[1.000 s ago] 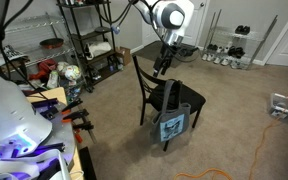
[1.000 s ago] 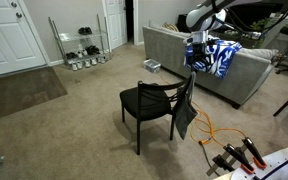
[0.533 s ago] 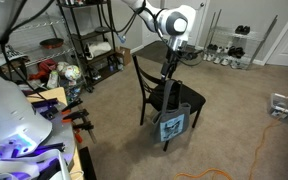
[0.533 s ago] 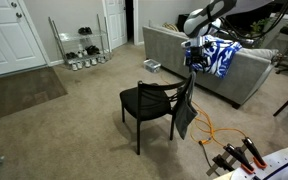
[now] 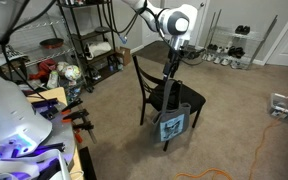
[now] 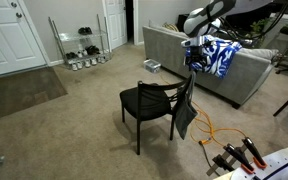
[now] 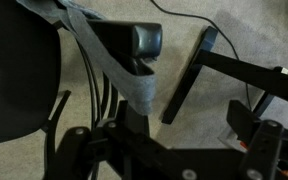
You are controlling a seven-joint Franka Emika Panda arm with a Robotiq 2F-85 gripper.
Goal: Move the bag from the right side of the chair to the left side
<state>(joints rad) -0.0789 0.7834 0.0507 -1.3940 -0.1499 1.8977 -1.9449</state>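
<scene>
The strap runs down (image 7: 137,92) by one finger with carpet between my fingers, so my gripper should move back over the backrest corner (image 7: 144,42) and center the strap before closing.
The black chair (image 5: 184,96) stands on the carpet in both exterior views (image 6: 144,100). The blue-grey bag (image 5: 174,125) with a pale picture hangs by its straps from one top corner of the backrest, down beside the seat; it looks dark from the side (image 6: 184,118). My gripper (image 5: 168,74) hovers just above that corner (image 6: 193,69). In the wrist view the strap (image 7: 112,58) drapes over the backrest corner (image 7: 134,40) and runs down next to one finger. The gripper (image 7: 188,126) is open, with bare carpet between its jaws.
A tall black wire rack (image 5: 89,40) and a cluttered table with clamps (image 5: 59,108) stand near the chair. A grey sofa (image 6: 234,85) with a blue cloth is behind the arm. An orange cable (image 6: 219,135) lies on the carpet by the bag.
The gripper has come down slightly toward the backrest corner since a second ago. Since half a second ago nothing has visibly moved. The bag hangs unchanged.
</scene>
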